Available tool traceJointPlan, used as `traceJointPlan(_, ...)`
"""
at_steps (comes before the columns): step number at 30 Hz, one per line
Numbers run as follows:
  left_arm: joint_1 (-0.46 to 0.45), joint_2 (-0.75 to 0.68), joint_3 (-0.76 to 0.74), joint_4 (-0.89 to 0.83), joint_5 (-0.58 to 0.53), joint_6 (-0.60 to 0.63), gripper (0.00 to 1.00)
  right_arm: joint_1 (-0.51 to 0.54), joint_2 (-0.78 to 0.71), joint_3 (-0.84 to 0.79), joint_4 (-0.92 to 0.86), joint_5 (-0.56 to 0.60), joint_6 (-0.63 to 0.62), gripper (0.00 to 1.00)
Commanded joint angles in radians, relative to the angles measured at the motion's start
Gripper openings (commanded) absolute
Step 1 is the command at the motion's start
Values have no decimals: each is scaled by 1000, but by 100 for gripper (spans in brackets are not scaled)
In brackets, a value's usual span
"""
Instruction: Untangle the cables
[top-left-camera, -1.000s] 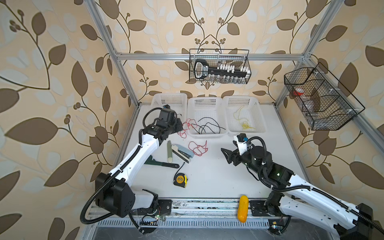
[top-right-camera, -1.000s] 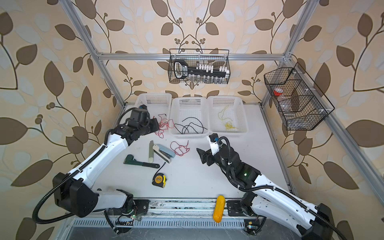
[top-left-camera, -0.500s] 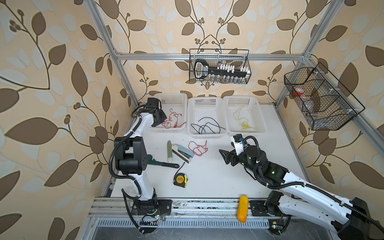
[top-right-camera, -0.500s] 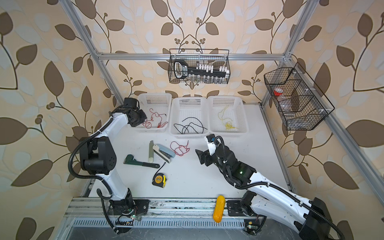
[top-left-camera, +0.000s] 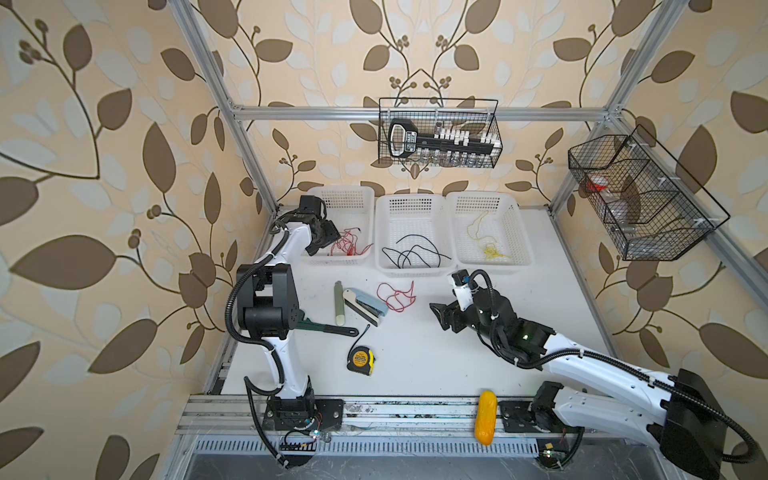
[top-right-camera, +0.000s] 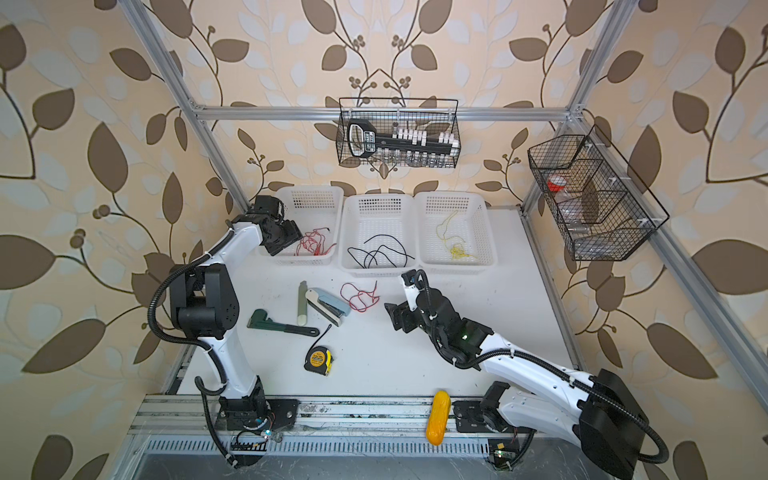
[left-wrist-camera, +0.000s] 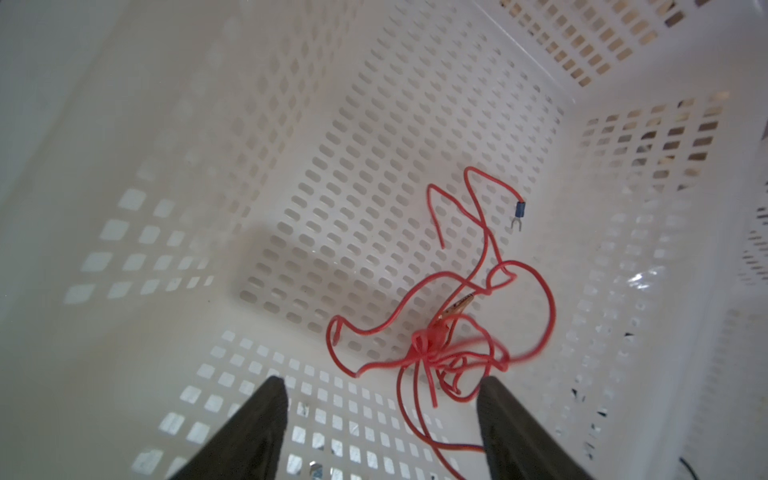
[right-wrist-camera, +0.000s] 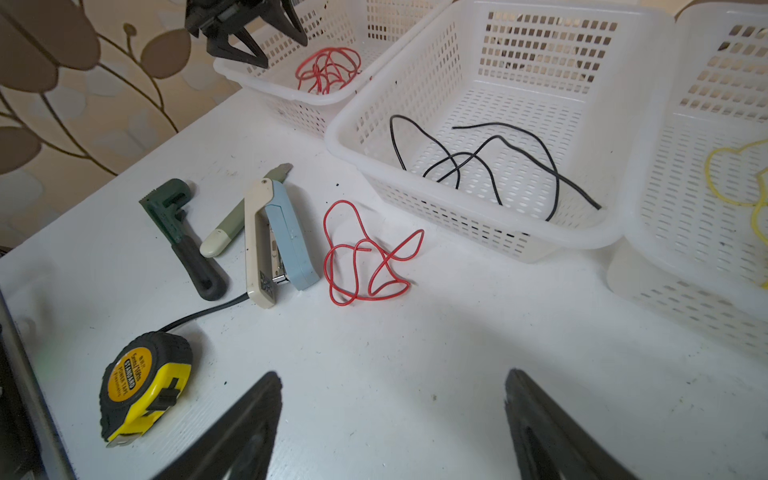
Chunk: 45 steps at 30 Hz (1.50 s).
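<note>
The robot's right gripper should pick up the loose red cable (top-left-camera: 397, 297) and hand it to the left gripper, because the basket of red cables (top-left-camera: 349, 240) is far from the right gripper.
A tangled bundle of red cables (left-wrist-camera: 422, 347) (top-left-camera: 351, 246) (top-right-camera: 313, 245) lies in the left white basket (top-left-camera: 345, 192). My left gripper (left-wrist-camera: 380, 382) (top-left-camera: 322, 245) (top-right-camera: 286, 243) hovers open just over it. The red strands lie below the fingers without being pinched. A single red cable (right-wrist-camera: 357, 243) (top-left-camera: 397, 296) (top-right-camera: 360, 296) lies looped on the table. Black cables (right-wrist-camera: 455, 154) (top-left-camera: 409, 255) rest in the middle basket (top-left-camera: 409, 200). Yellow cables (top-left-camera: 486, 243) (right-wrist-camera: 731, 203) sit in the right basket (top-left-camera: 482, 196). My right gripper (right-wrist-camera: 392, 374) (top-left-camera: 440, 318) (top-right-camera: 395, 318) is open and empty over bare table, to the right of the loose red cable.
Left of the loose red cable lie a blue and cream stapler (top-left-camera: 365, 307), a pale green cutter (top-left-camera: 338, 303), a dark green wrench (top-left-camera: 328, 328) and a yellow tape measure (top-left-camera: 360, 360). A yellow object (top-left-camera: 486, 417) sits on the front rail. Black wire baskets (top-left-camera: 438, 133) hang on the walls.
My left gripper carried the red bundle back over the left basket and opened. The bundle now lies in the basket. My right gripper drifted slightly left.
</note>
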Motion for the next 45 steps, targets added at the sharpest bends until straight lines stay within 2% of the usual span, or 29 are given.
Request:
traceJointPlan(1,-3,-110,-20,22,2,0,88,1,58,40,26,-11,15,84)
traceJointPlan(4,-4,-181,-77,50,24,-9,99,17,120,59,49,11,15,84)
traceJointPlan(11,-66,-423,-317,134,21,-51,99,33,252,124,115,60,37,83)
traceJointPlan(16,-185,-587,-493,173,0,-89,99,34,364,191,154,69,48,81)
traceJointPlan(22,-305,-688,-654,237,36,-134,99,34,508,289,148,99,79,75)
traceJointPlan(29,-334,-753,-766,282,99,-153,99,43,656,367,132,93,130,70)
traceJointPlan(38,-334,-762,-798,298,113,-166,99,54,733,379,131,212,232,66)
traceJointPlan(42,-334,-753,-795,292,126,-159,99,54,745,385,131,221,232,58)
traceJointPlan(45,-334,-757,-798,290,131,-155,99,53,747,389,133,218,229,47)
